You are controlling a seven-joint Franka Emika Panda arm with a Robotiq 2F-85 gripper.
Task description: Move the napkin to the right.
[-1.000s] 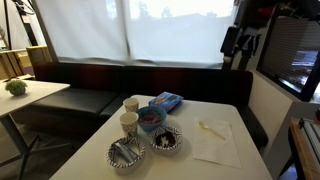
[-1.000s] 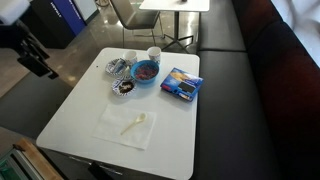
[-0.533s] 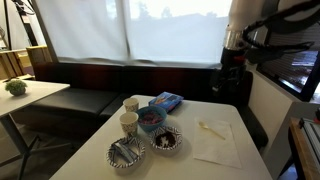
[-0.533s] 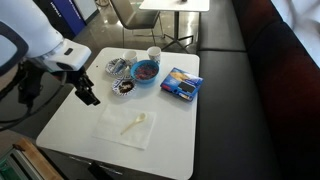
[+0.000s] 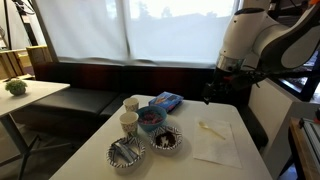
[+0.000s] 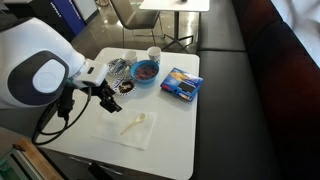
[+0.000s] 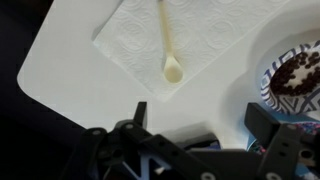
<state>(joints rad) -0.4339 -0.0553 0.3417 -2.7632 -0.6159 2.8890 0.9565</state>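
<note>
The edge of the flat napkin (image 5: 216, 122) stops before my hanging gripper, so I should come over it, press open fingers astride the spoon's handle (image 5: 217, 133) and slide the napkin.
The napkin (image 5: 215, 142) is a flat off-white sheet on the white table (image 5: 195, 168), with a pale plastic spoon (image 5: 211, 128) lying on it. Both also show in an exterior view, the napkin (image 6: 122, 130) and the spoon (image 6: 135, 123). In the wrist view the napkin (image 7: 205, 35) fills the top with the spoon (image 7: 168, 45) across it. My gripper (image 6: 108, 97) hangs open and empty above the table, between the napkin and the bowls. Its fingers (image 7: 268, 122) stand wide apart, clear of the napkin's edge.
Two patterned bowls (image 6: 118, 68) (image 6: 127, 87), a blue bowl (image 6: 146, 71), paper cups (image 5: 129, 121) (image 6: 154, 54) and a blue packet (image 6: 181, 84) cluster beside the napkin. A bowl with dark food (image 7: 296, 75) is close to one finger. A dark bench (image 5: 110, 80) runs behind the table.
The arm has swung in from beyond the table's edge and come down over the table, so the gripper now hangs just beside the napkin. The napkin and spoon have not moved.
</note>
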